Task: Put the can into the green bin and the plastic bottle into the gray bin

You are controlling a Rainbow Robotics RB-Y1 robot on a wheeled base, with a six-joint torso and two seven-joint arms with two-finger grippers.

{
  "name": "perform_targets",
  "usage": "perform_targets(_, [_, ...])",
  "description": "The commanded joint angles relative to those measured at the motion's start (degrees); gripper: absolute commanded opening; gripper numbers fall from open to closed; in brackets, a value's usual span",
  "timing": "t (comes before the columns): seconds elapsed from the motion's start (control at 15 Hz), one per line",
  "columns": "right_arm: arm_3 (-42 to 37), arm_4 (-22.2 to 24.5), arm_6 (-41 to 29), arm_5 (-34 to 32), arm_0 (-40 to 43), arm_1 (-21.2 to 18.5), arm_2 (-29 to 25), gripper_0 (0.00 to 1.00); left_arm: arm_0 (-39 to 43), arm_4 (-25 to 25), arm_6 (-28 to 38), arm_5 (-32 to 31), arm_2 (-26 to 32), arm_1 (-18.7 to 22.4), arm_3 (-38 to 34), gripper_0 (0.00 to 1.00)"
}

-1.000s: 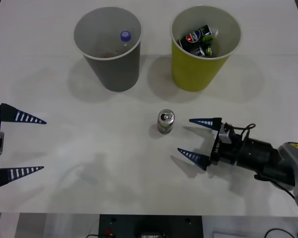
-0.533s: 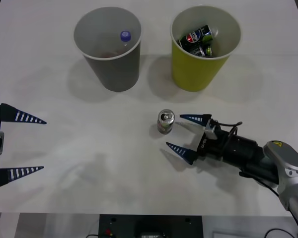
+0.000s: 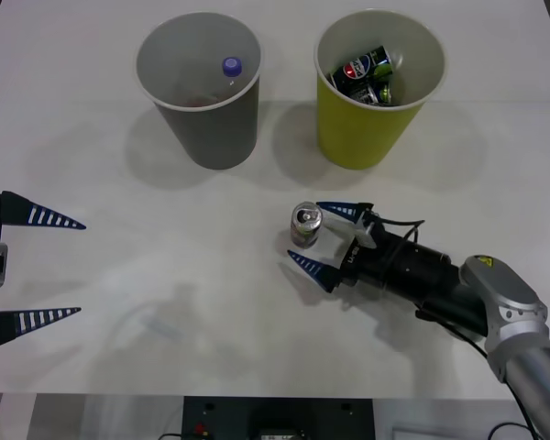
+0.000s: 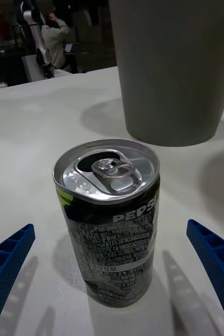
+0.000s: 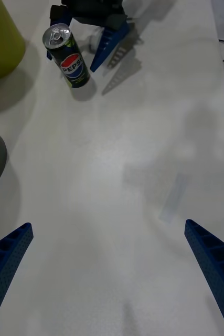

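My gripper will drop the can (image 3: 306,225) into the green bin. The can will tip over onto the heap because cans lie jumbled on their sides (image 3: 365,77) in there.
The can (image 3: 305,225), dark-sided with a silver pull-tab top, stands upright on the white table in front of the two bins. My right gripper (image 3: 304,235) is open, one blue finger on each side of the can and neither touching it. In the right wrist view the can (image 4: 109,220) stands between my spread fingertips (image 4: 12,252). The gray bin (image 3: 215,128) at the back left holds the plastic bottle, of which the blue-violet cap (image 3: 231,66) shows. The green bin (image 3: 367,137) stands at the back right. My left gripper (image 3: 80,268) waits open at the left edge.
Inside the green bin lie other cans (image 3: 367,73), one dark blue with a round logo. The left wrist view shows the can (image 5: 67,56) far off with the right arm's finger (image 5: 109,47) beside it, and bare table (image 5: 122,184) between.
My right gripper has slid left across the table, from beside the can to straddling it. The can, the bins and the left arm have not moved.
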Motion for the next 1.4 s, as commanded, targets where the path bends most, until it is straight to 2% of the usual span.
perform_targets(0.07, [0.0,0.0,0.0,2.0,-0.7,0.8,0.9,1.00,0.0,0.0,0.0,0.0,0.0,0.0,0.0,1.00])
perform_targets(0.47, [0.0,0.0,0.0,3.1,-1.2,1.3,1.2,1.00,0.0,0.0,0.0,0.0,0.0,0.0,0.0,1.00])
perform_targets(0.53, [0.1,0.0,0.2,3.1,-1.2,1.3,1.2,0.89,0.0,0.0,0.0,0.0,0.0,0.0,0.0,1.00])
perform_targets(0.6, [0.0,-0.1,0.3,2.9,-1.2,1.3,1.2,0.58,0.0,0.0,0.0,0.0,0.0,0.0,0.0,1.00])
perform_targets(0.67, [0.0,0.0,0.4,2.9,-1.2,1.3,1.2,0.03,0.0,0.0,0.0,0.0,0.0,0.0,0.0,1.00])
perform_targets(0.73, [0.0,0.0,0.4,2.9,-1.2,1.3,1.2,0.00,0.0,0.0,0.0,0.0,0.0,0.0,0.0,1.00])
perform_targets(1.4, [0.0,0.0,0.3,1.9,-1.2,1.2,1.7,0.00,0.0,0.0,0.0,0.0,0.0,0.0,0.0,1.00])
